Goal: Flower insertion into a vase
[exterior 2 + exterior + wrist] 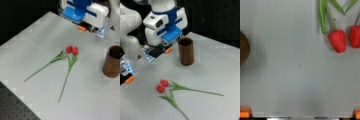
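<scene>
I expect the tulip (pixel 165 82) to stay stiff and keep its head up when I lift it, since the long green stem (pixel 199 92) runs straight from its red head.
Two red tulips with green stems lie flat on the grey table, their heads side by side (pixel 162 85) (pixel 72 50) and their stems spreading apart. The wrist view shows both red heads (pixel 337 40) at the upper right. The brown vase (pixel 186 51) (pixel 112 62) stands upright, apart from the flowers; its rim (pixel 243 50) shows at the wrist view's left edge. My gripper (pixel 149 65) (pixel 92 30) (pixel 301 113) hovers over the table behind the flowers and beside the vase, open wide, with nothing between its orange-tipped fingers (pixel 168 50).
The grey table (pixel 215 75) ends at a dark edge at a front view's right top. A black perforated board (pixel 12 110) lies beyond the table corner at a front view's bottom left. The white arm (pixel 130 30) stands at a front view's left.
</scene>
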Controlling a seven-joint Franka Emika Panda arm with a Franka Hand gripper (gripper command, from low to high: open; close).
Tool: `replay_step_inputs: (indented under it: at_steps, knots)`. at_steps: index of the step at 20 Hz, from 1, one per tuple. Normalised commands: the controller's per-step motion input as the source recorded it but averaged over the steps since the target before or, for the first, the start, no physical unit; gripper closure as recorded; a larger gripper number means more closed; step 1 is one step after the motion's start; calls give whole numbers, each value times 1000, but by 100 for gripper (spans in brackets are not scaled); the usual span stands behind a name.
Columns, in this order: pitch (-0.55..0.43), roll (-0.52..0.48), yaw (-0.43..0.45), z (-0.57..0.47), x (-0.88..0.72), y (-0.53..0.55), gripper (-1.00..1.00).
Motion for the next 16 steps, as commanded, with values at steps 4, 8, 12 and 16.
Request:
replay_step_inputs:
  at_steps: [4, 8, 12, 16]
  knots:
    - [-17, 11, 133, -103, 32, 3, -100]
    - [-55, -13, 127, -288, 90, 2, -100]
    - [-62, -9, 141, -366, 119, -21, -100]
    - [-30, 33, 99, -244, 66, -30, -100]
